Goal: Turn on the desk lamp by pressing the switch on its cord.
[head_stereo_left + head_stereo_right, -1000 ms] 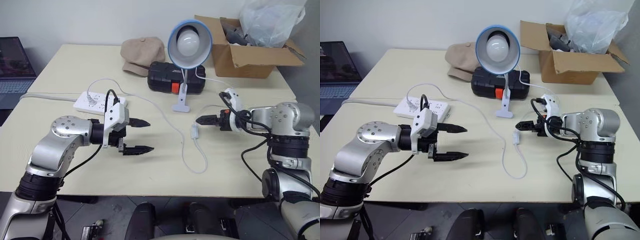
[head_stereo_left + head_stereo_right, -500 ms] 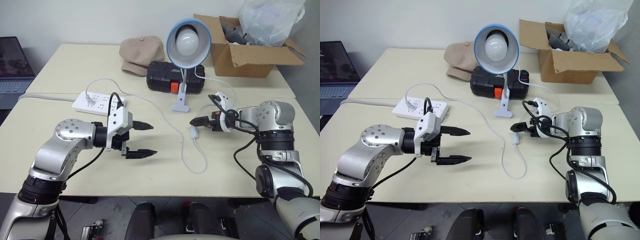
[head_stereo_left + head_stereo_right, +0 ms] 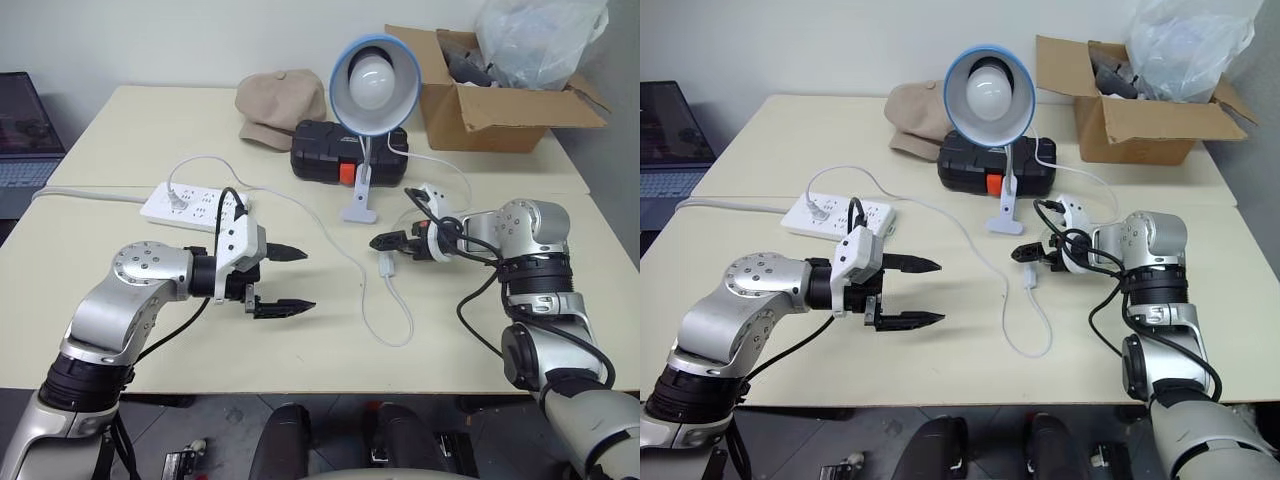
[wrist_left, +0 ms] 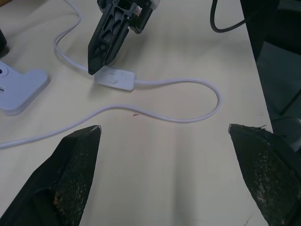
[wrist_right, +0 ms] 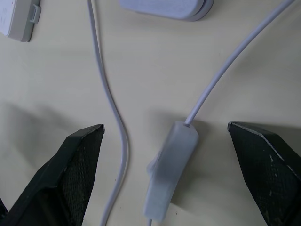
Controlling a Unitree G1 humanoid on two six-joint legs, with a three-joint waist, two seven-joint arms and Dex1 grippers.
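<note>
I expect that when I pick up the switch [image 3: 386,265], its white cord will follow along and the desk lamp will stay standing where it is, because the cord's loose loop [image 3: 409,322] has slack.
The desk lamp [image 3: 376,85] stands on its white clip base [image 3: 360,212] mid-table, its blue shade and white bulb facing me. Its thin white cord [image 3: 330,235] loops over the table, with the small switch [image 3: 387,264] partway along. My right gripper [image 3: 378,242] is open and points left, its tips just above the switch's far end. The right wrist view has the switch [image 5: 169,174] lying between its spread fingers [image 5: 80,160]. I cannot tell whether they touch. My left gripper [image 3: 305,280] is open and empty, left of the cord loop.
A white power strip [image 3: 190,207] lies at the left, with the cord plugged into it. Behind the lamp sit a black case [image 3: 330,160] and a beige cap [image 3: 280,105]. A cardboard box [image 3: 500,110] holding a plastic bag stands at the back right.
My right gripper has moved left and slightly down, from beside the switch to just over it. The left gripper has moved slightly right and towards the front.
</note>
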